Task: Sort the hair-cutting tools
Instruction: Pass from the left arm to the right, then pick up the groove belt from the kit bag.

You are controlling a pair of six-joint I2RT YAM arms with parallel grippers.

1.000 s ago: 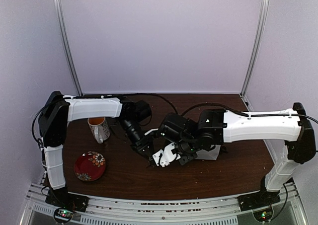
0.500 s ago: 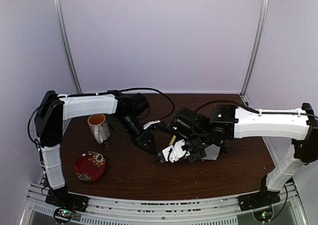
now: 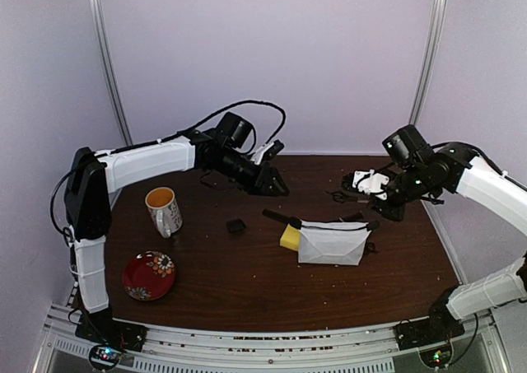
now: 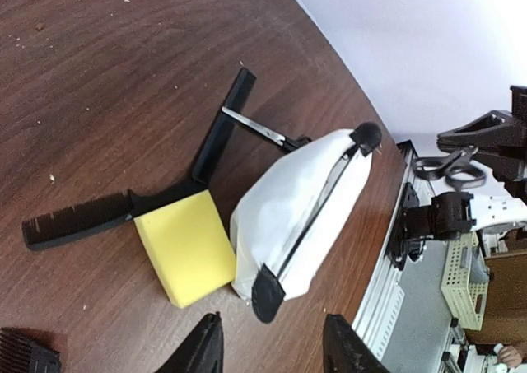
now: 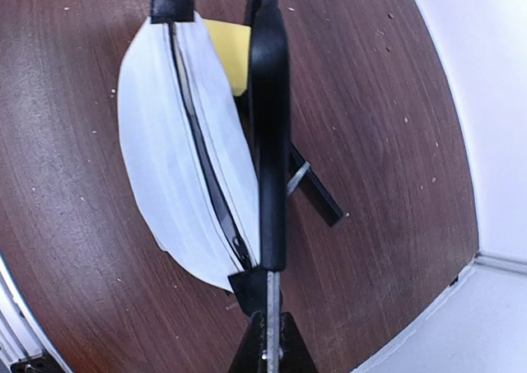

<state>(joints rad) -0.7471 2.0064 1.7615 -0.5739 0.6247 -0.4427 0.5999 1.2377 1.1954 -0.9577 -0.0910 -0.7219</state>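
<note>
The white pouch's black end tab (image 3: 295, 223) is clear of the yellow sponge and faces my left gripper's open fingers. My left gripper should keep going down until it closes on the tab.
My right gripper (image 3: 356, 189) hovers at the right, above the table, shut on the silver blade of a black-handled scissors (image 5: 269, 142), also seen from the top (image 3: 338, 197). My left gripper (image 3: 277, 184) is open and empty, raised over the back middle; its tips show in the left wrist view (image 4: 273, 352). One black comb (image 4: 78, 218) lies against the yellow sponge (image 4: 185, 245). A second black comb (image 4: 222, 126) lies beside it. The second scissors' blade (image 4: 262, 130) pokes from under the white pouch (image 4: 300, 212). A small black square piece (image 3: 236, 226) lies left of the sponge. I cannot pick out the trimmer.
A mug (image 3: 165, 211) stands at the left and a red patterned plate (image 3: 149, 274) lies near the front left. The white pouch (image 3: 332, 243) and yellow sponge (image 3: 289, 237) sit mid-table. The dark wooden table (image 3: 247, 295) ends at a metal rail in front.
Both arms have drawn away from the centre. The left gripper rose toward the back and opened. The right arm swung right and up with the scissors, uncovering the pouch and sponge.
</note>
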